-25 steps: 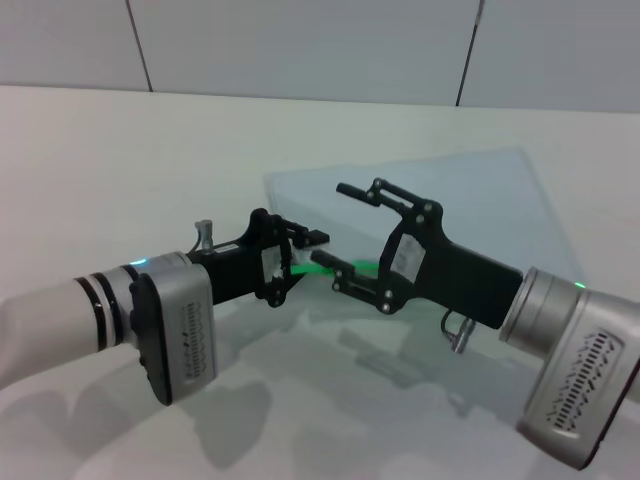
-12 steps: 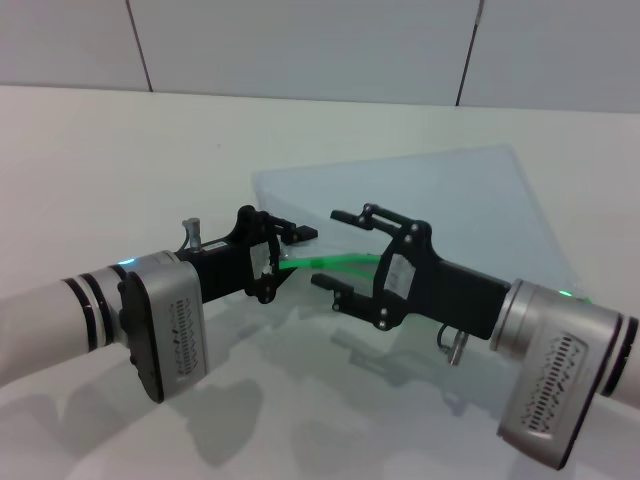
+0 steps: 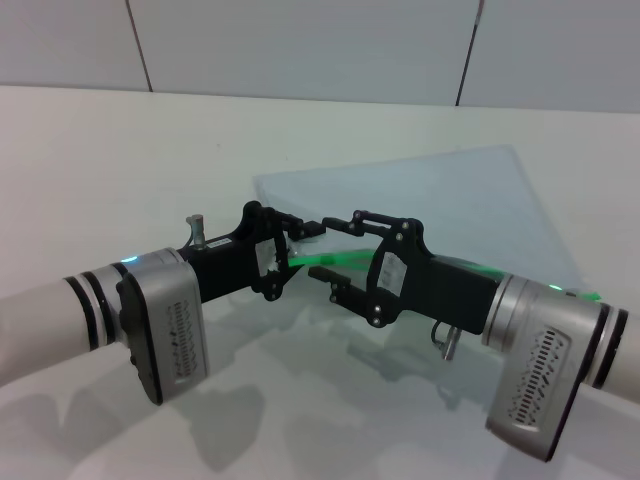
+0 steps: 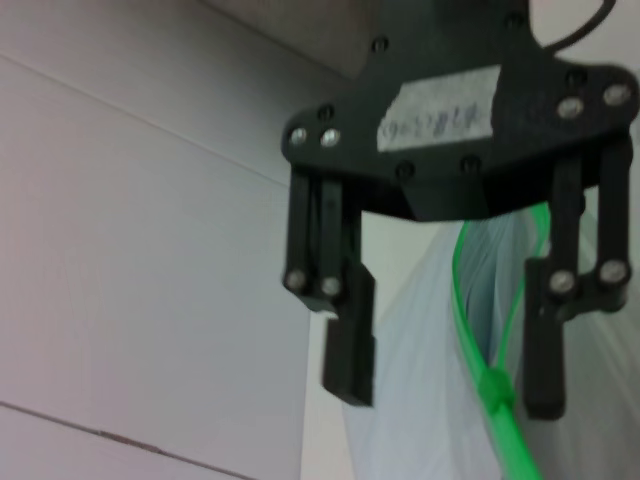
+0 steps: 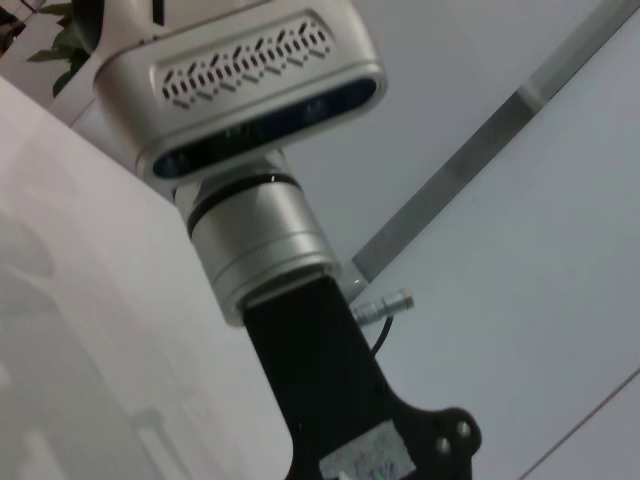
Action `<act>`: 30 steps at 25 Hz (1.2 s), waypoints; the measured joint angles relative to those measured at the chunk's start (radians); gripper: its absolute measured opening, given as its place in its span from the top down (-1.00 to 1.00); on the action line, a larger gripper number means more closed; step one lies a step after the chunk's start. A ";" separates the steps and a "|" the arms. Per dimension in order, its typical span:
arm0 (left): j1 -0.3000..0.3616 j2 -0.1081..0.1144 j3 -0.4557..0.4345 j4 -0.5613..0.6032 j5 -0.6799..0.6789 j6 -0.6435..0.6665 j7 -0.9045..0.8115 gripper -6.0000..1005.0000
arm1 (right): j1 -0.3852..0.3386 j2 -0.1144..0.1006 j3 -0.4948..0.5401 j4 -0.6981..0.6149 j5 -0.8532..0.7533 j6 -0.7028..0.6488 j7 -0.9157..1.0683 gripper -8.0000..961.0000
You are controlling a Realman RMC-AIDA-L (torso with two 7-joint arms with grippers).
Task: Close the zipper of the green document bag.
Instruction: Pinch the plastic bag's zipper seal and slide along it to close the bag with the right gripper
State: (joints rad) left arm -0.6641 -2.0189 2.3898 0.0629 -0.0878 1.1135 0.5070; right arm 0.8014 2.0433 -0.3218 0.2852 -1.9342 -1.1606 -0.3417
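The zipper gapes (image 4: 488,290) past the slider next to the bag corner in the robot's left gripper, so the right gripper should grip the slider (image 4: 495,390) and draw it to the far end of the zipper.
The green document bag (image 3: 450,200) lies flat on the white table, pale and translucent. Its zipper (image 3: 345,260), a bright green strip, arches up off the table along the near edge. My left gripper (image 3: 290,252) appears shut on the end of that strip at the bag's corner. My right gripper (image 3: 325,248) stands open just in front of it, one finger above the strip and one below. In the left wrist view the right gripper (image 4: 445,375) is open around the bag (image 4: 420,400), and the small green slider (image 4: 497,387) sits close beside one finger (image 4: 545,350).
A white table (image 3: 120,160) spreads to the left and rear, with a grey panelled wall (image 3: 300,40) behind it. The right wrist view shows only the left arm's silver wrist (image 5: 260,240) and the black gripper base (image 5: 330,390).
The bag's near corner and my left gripper first shifted left. My right gripper then moved in toward the left gripper until its open fingers straddled the green strip.
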 joint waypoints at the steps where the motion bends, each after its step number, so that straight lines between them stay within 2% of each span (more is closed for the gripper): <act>1: 0.001 0.000 0.000 0.000 0.000 0.003 0.005 0.84 | 0.002 0.000 0.000 0.000 0.002 0.005 -0.006 -0.41; 6: 0.003 -0.003 -0.001 0.000 -0.005 0.004 0.014 0.84 | 0.004 0.001 0.011 0.014 0.006 0.020 -0.066 -0.16; 14: 0.005 -0.001 -0.002 0.000 -0.011 0.017 0.015 0.83 | 0.004 0.002 0.015 0.024 0.005 0.021 -0.087 0.38; 30: 0.005 0.000 -0.001 0.000 -0.010 0.019 0.016 0.81 | 0.021 0.002 0.015 0.045 0.002 0.071 -0.114 0.59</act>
State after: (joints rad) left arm -0.6593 -2.0187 2.3884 0.0629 -0.0982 1.1321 0.5231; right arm 0.8221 2.0448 -0.3071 0.3300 -1.9327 -1.0894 -0.4556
